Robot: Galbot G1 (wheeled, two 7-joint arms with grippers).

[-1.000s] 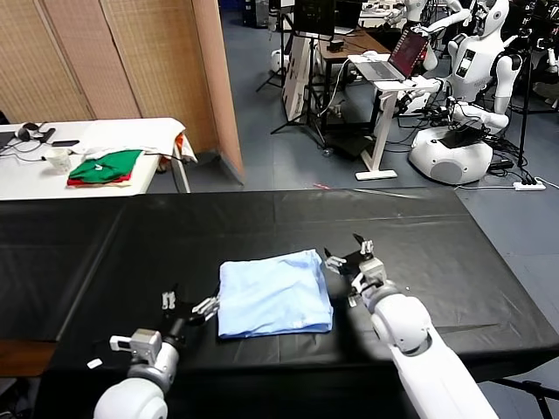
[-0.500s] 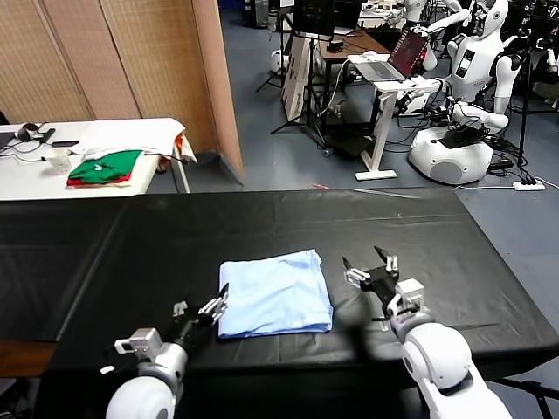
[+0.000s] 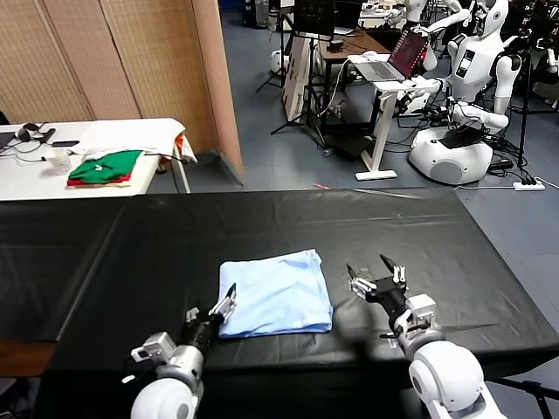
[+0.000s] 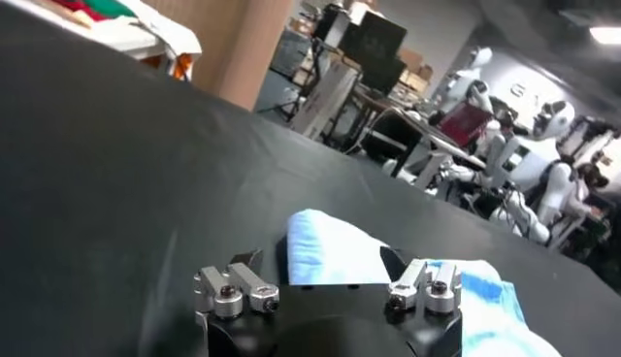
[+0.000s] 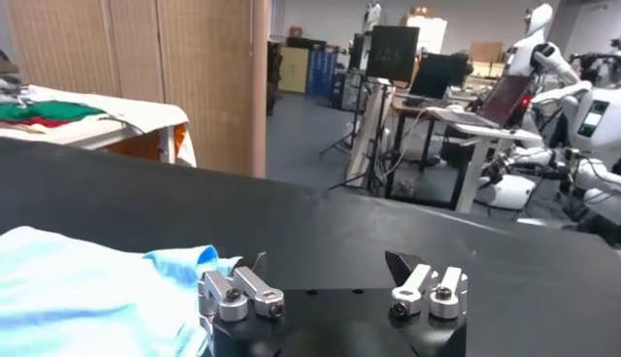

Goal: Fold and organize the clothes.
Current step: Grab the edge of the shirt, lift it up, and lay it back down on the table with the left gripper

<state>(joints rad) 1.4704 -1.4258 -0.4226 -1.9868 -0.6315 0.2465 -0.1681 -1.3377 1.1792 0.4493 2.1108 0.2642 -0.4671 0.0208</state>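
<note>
I expect the whole T-shirt (image 3: 275,295) to slide along still folded when I pull its edge, because the pale sky-blue T-shirt lies in a compact flat rectangle (image 3: 278,325).
The pale sky-blue T-shirt (image 3: 274,293) lies folded into a rectangle on the black table (image 3: 166,244), near its front edge. It also shows in the left wrist view (image 4: 340,254) and the right wrist view (image 5: 87,291). No lettering shows. My left gripper (image 3: 210,316) is open and empty just off the shirt's front left corner. My right gripper (image 3: 376,278) is open and empty a short way to the right of the shirt, apart from it. In the left wrist view my left gripper (image 4: 325,264) points at the shirt's edge; in the right wrist view my right gripper (image 5: 325,264) points over bare cloth.
A white side table (image 3: 96,144) at the back left holds folded green and red garments (image 3: 106,167), a cup and small items. A wooden partition (image 3: 131,61) stands behind. Other robots (image 3: 463,96) and a laptop stand (image 3: 389,70) fill the floor beyond the table's far edge.
The right arm has drawn back toward the table's front edge. The right gripper moved away from the shirt's right edge. The left gripper shifted right toward the shirt's front left corner. The shirt stays folded.
</note>
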